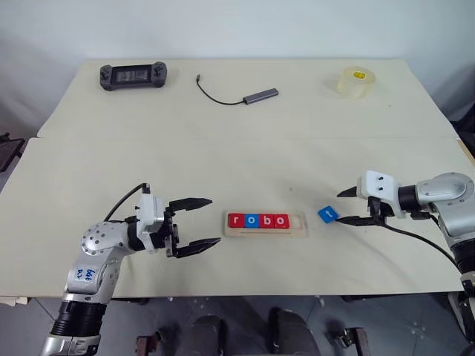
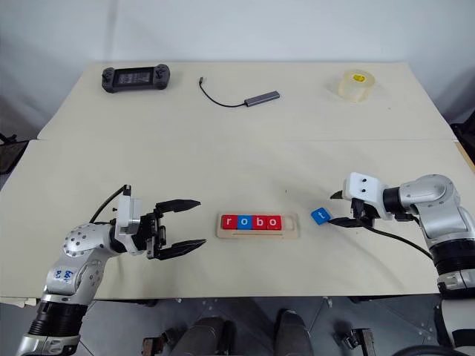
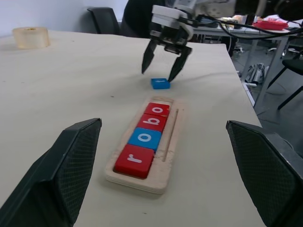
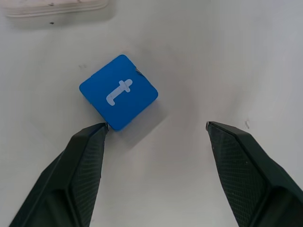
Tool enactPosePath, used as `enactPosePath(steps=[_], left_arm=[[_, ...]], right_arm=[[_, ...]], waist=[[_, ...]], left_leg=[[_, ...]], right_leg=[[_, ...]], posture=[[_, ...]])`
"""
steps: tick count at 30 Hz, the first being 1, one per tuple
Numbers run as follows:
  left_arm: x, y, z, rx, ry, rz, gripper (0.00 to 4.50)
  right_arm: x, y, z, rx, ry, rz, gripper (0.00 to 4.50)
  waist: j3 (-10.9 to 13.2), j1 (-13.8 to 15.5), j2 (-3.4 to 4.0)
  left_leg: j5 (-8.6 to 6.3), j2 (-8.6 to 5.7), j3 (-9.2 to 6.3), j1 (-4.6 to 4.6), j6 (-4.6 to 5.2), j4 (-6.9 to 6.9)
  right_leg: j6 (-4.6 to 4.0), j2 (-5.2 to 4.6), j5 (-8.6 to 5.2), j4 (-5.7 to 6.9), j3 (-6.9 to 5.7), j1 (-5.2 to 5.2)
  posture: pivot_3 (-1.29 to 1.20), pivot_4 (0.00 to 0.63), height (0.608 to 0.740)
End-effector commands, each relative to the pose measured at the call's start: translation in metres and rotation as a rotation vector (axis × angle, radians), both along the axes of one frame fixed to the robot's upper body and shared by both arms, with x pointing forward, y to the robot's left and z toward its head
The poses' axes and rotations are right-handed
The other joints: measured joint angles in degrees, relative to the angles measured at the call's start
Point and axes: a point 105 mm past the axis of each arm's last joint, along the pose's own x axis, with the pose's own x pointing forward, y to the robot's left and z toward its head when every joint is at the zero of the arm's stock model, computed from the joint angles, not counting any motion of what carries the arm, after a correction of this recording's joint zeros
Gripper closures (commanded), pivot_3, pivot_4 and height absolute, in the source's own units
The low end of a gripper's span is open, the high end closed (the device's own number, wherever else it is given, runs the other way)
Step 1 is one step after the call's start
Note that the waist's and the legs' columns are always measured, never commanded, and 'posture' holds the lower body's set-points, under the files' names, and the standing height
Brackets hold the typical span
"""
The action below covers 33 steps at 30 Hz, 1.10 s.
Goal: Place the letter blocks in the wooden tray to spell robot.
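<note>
The blue t block lies crooked outside the right gripper's fingers, with its corner near the end of one finger, so the robot should turn that gripper and straddle the block's opposite sides.
The wooden tray lies near the table's front edge. It holds letter blocks in a row: red r, blue o, red b, red o. The slot's right end is bare. A blue t block lies flat on the table just right of the tray. My right gripper is open just right of that block, one fingertip close to its corner. The t block is not between the fingers. My left gripper stands open left of the tray, holding nothing.
At the table's far side lie a black game controller, a cable with a grey hub and a roll of clear tape. The wide table middle is bare. Chairs and a desk stand beyond the table's right end.
</note>
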Motion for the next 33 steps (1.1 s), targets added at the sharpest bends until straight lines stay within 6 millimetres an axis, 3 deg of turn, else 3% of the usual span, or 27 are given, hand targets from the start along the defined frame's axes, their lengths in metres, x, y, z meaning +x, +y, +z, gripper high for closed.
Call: enactPosePath(steps=[1, 7, 13, 18, 25, 33], left_arm=[[-0.004, -0.002, 0.008, -0.009, -0.034, -0.007, 0.0], [-0.003, -0.001, 0.009, -0.01, -0.04, 0.005, 0.0], [-0.002, -0.002, 0.009, -0.015, -0.045, 0.01, 0.0], [-0.001, -0.002, 0.01, -0.016, -0.049, 0.017, 0.0], [0.0, -0.002, 0.01, -0.02, -0.055, 0.026, 0.0], [-0.001, 0.0, 0.01, -0.024, -0.063, 0.046, 0.0]], right_arm=[[-0.002, 0.011, -0.001, 0.048, 0.037, 0.068, 1.57], [-0.004, 0.015, 0.001, 0.027, 0.046, 0.122, 3.54], [0.002, 0.015, 0.005, -0.004, 0.026, 0.104, 3.54], [-0.006, 0.015, 0.007, -0.014, 0.105, 0.119, 2.31], [0.005, 0.028, 0.019, -0.054, -0.017, 0.2, 0.05], [0.013, 0.039, 0.012, -0.157, -0.05, 0.345, 0.02]], waist=[[0.0, -0.05, 0.0], [0.0, -0.05, 0.01], [0.0, -0.06, 0.01], [0.0, 0.12, 0.01], [0.0, -0.05, 0.02], [0.0, -0.21, 0.02]], left_leg=[[0.0, 0.01, 0.0, 0.0, 0.0, 0.0], [-0.01, 0.03, 0.0, 0.0, -0.03, 0.0], [-0.01, 0.02, 0.01, 0.0, -0.04, 0.0], [-0.02, 0.01, -0.02, -0.04, -0.04, 0.03], [-0.02, 0.01, -0.01, -0.03, -0.05, 0.03], [-0.03, 0.02, 0.0, -0.02, -0.06, 0.02]], right_leg=[[0.0, 0.0, 0.0, 0.0, 0.0, 0.0], [0.0, 0.01, 0.0, 0.01, 0.0, -0.01], [0.0, 0.01, 0.0, 0.02, 0.0, -0.03], [0.0, -0.01, 0.0, 0.01, -0.03, -0.02], [0.0, -0.01, 0.0, 0.01, -0.02, -0.03], [0.0, 0.01, 0.0, 0.01, -0.02, -0.04]], posture=[[0.0, 0.15, 0.74], [0.0, 0.15, 0.74], [0.0, 0.15, 0.74], [0.0, 0.15, 0.74], [0.0, 0.15, 0.74], [0.0, 0.15, 0.74]])
